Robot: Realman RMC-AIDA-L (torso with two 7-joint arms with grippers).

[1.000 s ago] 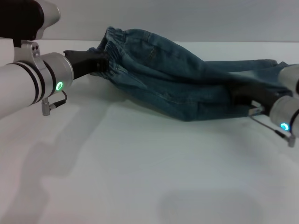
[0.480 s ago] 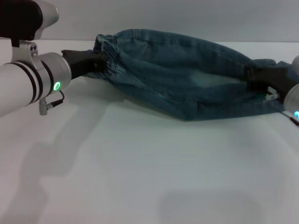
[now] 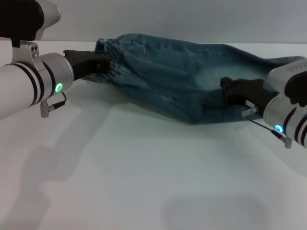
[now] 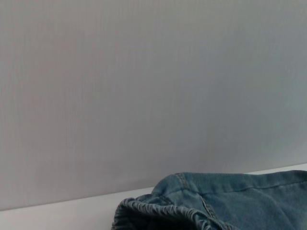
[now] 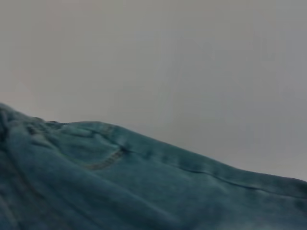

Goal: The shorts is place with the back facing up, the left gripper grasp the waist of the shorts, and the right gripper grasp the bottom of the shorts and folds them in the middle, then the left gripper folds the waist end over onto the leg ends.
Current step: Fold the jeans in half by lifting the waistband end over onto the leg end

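Note:
Next, my right gripper comes back to the middle of the jeans (image 3: 188, 88) while my left gripper lifts the waist over, because my right gripper is past there, at the legs (image 3: 218, 98).
The blue denim jeans (image 3: 182, 84) lie folded lengthwise across the far side of the white table (image 3: 153, 172). Their ruffled waist (image 3: 109, 57) is at the left, and my left gripper (image 3: 103, 62) is shut on it just above the table. The waist ruffles (image 4: 158, 213) also show in the left wrist view. The leg ends (image 3: 288, 63) reach toward the far right. My right gripper (image 3: 228, 87) sits at the near edge of the legs, short of the hems. Denim with a pocket seam (image 5: 103, 163) fills the lower right wrist view.
A plain grey wall (image 3: 192, 19) stands close behind the jeans. White tabletop stretches from the jeans to the near edge, with only arm shadows on it.
The upper denim layer has spread flatter toward the far right. My right gripper swung out to the right, then came back left and nearer. The left gripper shifted slightly left with the waist.

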